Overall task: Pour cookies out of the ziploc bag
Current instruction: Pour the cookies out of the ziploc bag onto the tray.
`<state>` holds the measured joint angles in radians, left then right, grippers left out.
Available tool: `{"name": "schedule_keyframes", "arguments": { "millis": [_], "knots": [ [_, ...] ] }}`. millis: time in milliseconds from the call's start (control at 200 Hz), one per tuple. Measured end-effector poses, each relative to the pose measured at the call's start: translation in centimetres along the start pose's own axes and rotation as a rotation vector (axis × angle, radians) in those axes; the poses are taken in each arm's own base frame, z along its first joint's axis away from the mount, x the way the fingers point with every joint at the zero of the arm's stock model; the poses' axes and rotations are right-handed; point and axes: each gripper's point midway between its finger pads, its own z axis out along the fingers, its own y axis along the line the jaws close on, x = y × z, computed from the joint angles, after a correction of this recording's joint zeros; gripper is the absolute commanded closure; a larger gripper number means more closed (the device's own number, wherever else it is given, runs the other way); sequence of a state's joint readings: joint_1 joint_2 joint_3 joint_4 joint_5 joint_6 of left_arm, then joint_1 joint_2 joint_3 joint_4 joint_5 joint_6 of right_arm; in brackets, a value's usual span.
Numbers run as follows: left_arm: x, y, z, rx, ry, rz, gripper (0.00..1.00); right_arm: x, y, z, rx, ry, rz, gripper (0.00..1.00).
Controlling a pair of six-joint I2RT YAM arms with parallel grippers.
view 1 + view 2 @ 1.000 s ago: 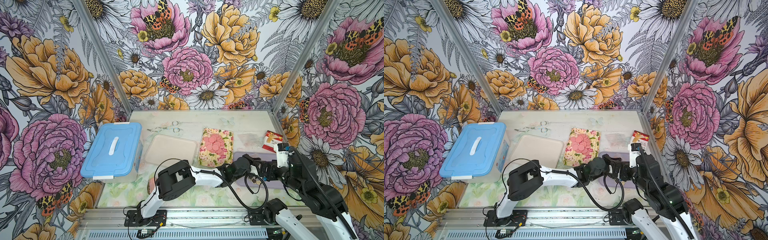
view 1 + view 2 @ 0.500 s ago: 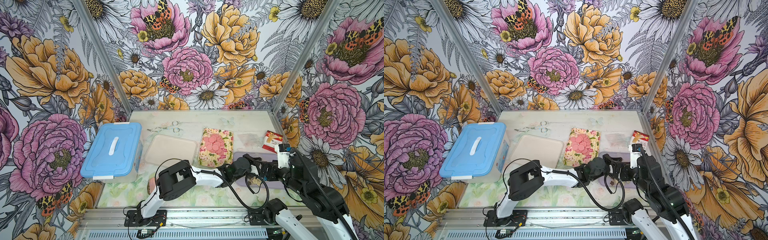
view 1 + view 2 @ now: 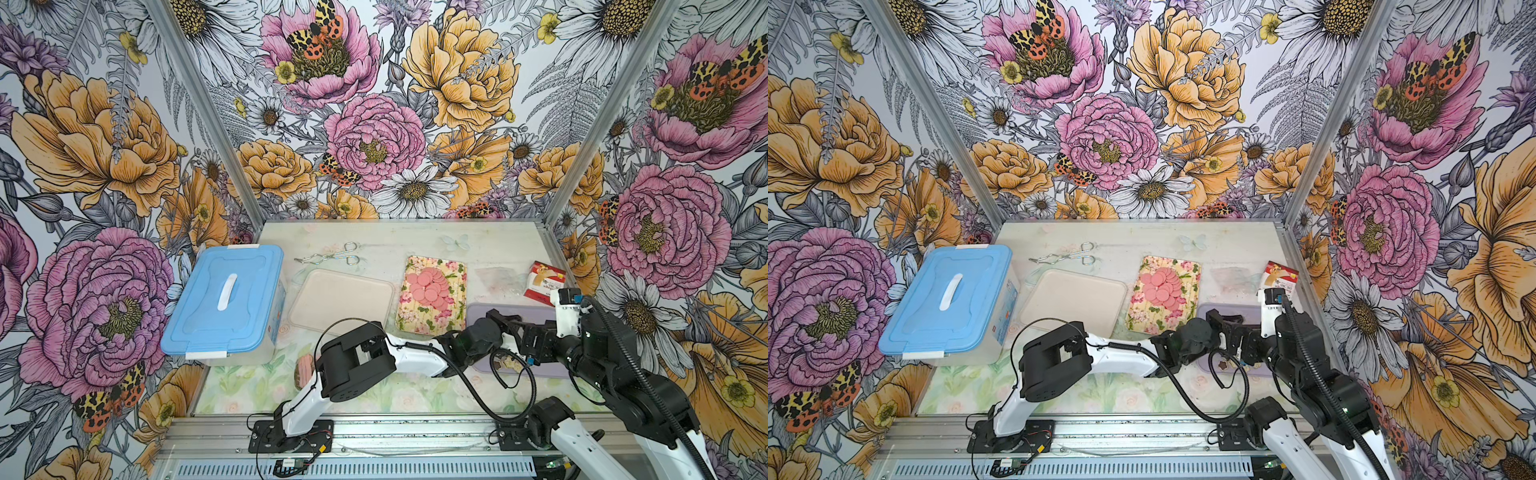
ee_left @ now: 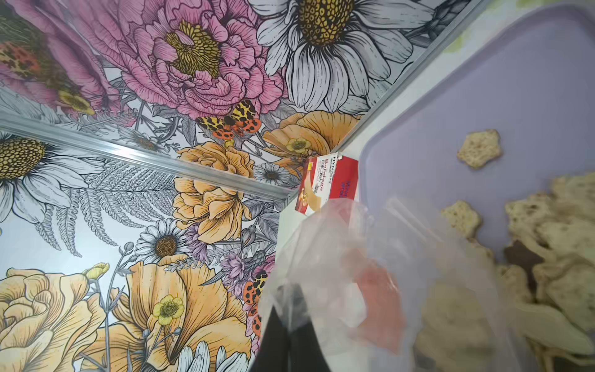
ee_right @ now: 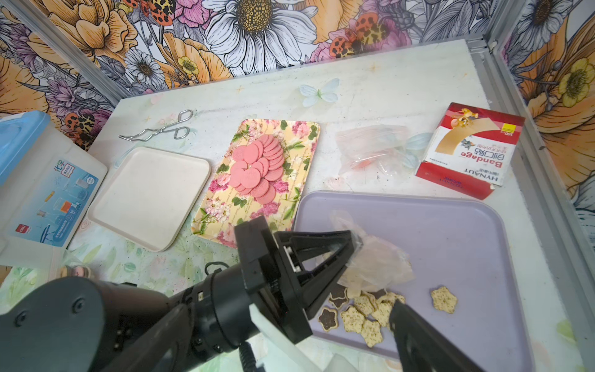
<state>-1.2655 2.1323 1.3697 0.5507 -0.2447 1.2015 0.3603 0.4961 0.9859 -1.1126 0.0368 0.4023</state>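
My left gripper has the ziploc bag's lower end point(image 5: 379, 268) resting on the pile of star-shaped cookies, so it should pull the bag up and back, away from the pile.
My left gripper point(image 5: 352, 244) is shut on a corner of the clear ziploc bag point(image 5: 376, 262) and holds it over the purple tray point(image 5: 467, 244). The bag hangs crumpled, its lower end touching a pile of beige and dark-brown star-shaped cookies point(image 5: 363, 312) on the tray. In the left wrist view the gripper point(image 4: 289, 291) pinches the bag point(image 4: 338, 257) beside the cookies point(image 4: 547, 241). My right gripper point(image 3: 525, 338) stands open just in front of the pile, empty, with one of its fingers point(image 5: 418, 335) beside the cookies.
Pink round slices of sausage lie on a floral tray point(image 3: 451, 316). To its left are an empty beige tray point(image 3: 340, 301), a blue-lidded box point(image 3: 224, 299) and metal tongs point(image 3: 332, 255). An empty bag point(image 5: 373, 148) and a red bandage box point(image 3: 544, 282) lie behind the purple tray.
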Motion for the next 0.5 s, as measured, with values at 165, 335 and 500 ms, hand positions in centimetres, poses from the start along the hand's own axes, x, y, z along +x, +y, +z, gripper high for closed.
{"name": "schedule_keyframes", "arguments": {
  "millis": [165,335,500],
  "knots": [
    [0.5,0.7,0.3,-0.046,0.012,0.032,1.00,0.0,0.0,0.0,0.000,-0.002,0.000,0.00],
    [1.5,0.0,0.7,-0.039,0.032,0.040,1.00,-0.1,0.0,-0.1,-0.002,-0.007,0.000,0.01],
    [1.6,0.7,0.9,-0.028,0.035,0.030,1.00,-0.1,0.0,-0.1,-0.002,-0.007,0.000,0.01]
  ]
}}
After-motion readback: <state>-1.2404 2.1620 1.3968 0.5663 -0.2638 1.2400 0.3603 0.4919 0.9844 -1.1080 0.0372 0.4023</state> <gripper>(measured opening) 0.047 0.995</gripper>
